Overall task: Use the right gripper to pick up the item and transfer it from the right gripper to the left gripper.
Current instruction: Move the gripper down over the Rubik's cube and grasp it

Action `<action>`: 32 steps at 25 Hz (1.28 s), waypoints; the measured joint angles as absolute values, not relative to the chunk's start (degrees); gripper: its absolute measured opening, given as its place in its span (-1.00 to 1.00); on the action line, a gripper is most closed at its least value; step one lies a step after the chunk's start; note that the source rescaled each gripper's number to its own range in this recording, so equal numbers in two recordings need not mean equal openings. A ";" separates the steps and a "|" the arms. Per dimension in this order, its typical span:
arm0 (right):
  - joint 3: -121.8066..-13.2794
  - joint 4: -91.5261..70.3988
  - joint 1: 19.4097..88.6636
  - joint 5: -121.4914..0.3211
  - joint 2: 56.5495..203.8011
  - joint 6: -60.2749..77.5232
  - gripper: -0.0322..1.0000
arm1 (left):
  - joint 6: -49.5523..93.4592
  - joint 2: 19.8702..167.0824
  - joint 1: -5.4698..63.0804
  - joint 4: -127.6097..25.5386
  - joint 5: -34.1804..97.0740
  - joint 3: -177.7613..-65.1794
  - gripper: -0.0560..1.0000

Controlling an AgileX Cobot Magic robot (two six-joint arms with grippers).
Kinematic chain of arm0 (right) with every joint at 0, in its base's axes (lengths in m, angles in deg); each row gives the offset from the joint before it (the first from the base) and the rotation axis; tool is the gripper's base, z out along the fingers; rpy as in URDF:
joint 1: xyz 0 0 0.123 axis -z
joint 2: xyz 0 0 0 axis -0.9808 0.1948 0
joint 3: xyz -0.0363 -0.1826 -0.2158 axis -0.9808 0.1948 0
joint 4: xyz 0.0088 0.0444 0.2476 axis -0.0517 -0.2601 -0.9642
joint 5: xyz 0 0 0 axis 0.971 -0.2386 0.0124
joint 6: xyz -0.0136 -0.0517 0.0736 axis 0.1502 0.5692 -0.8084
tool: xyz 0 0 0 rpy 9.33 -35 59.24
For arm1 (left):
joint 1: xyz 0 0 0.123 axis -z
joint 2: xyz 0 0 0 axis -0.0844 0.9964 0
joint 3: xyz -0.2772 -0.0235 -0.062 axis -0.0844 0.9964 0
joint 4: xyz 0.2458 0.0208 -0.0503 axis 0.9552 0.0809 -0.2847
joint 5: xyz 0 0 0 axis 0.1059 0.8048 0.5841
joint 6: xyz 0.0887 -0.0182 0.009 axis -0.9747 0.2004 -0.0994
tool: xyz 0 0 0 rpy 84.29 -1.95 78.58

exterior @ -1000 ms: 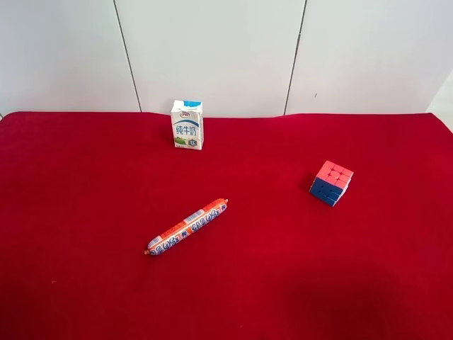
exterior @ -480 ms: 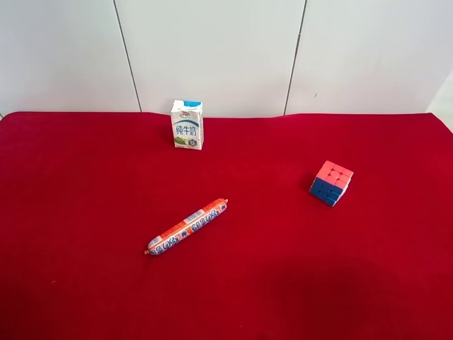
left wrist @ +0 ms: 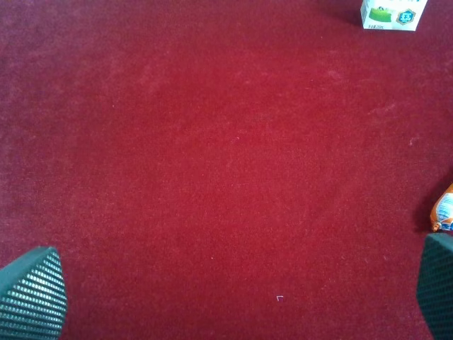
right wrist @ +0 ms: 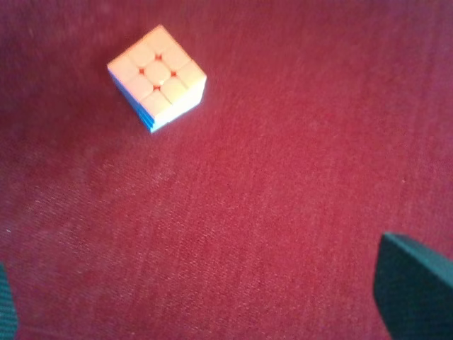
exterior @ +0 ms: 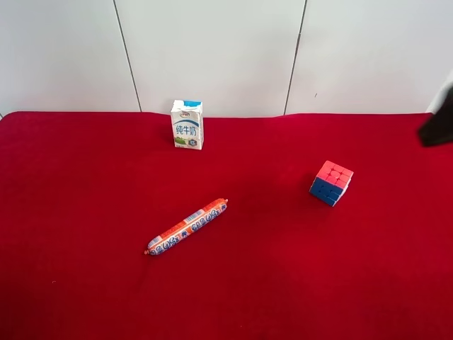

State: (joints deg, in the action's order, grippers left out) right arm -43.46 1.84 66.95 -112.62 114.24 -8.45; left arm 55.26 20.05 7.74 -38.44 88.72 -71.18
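Observation:
I should keep moving my right gripper's open fingers toward the puzzle cube [exterior: 332, 182], as it lies clear of the sausage stick, until they fit around its sides [exterior: 327, 192].
The item, a small puzzle cube [exterior: 331, 182] with a pink-red top and blue side, sits on the red cloth at the exterior high view's right. It also shows in the right wrist view [right wrist: 157, 76], well ahead of my right gripper [right wrist: 209, 301]. That gripper is open and empty, with only its dark fingertips [right wrist: 414, 290] showing at the frame corners. A black part of an arm [exterior: 440, 126] pokes in at the exterior view's right edge, above and beyond the cube. My left gripper [left wrist: 233, 290] is open and empty over bare cloth and does not show in the exterior view.
A white-and-blue milk carton [exterior: 187, 125] stands at the back near the wall and also shows in the left wrist view [left wrist: 393, 13]. An orange-red sausage stick [exterior: 187, 227] lies diagonally mid-table; its tip [left wrist: 444, 209] shows in the left wrist view. The red cloth [exterior: 85, 184] covers the table.
A black part of an arm has come into the exterior view at the right edge. The cube, carton and sausage have not moved.

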 joint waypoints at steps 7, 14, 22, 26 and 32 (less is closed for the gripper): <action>-54.95 1.67 66.95 -114.20 137.05 0.51 1.00 | 55.26 20.05 7.74 -38.44 88.72 -71.18 1.00; -61.19 1.09 66.95 -113.55 150.91 9.47 1.00 | 55.26 20.05 7.74 -38.44 88.72 -71.18 1.00; -61.24 0.95 66.95 -110.14 160.78 15.34 1.00 | 55.26 20.05 7.74 -38.44 88.53 -71.18 1.00; -61.24 0.95 66.95 -107.14 163.85 17.49 1.00 | 55.26 20.05 7.74 -38.44 88.53 -71.18 1.00; -61.28 0.95 66.95 -105.15 168.23 19.12 1.00 | 55.26 20.05 7.74 -38.44 88.53 -71.18 1.00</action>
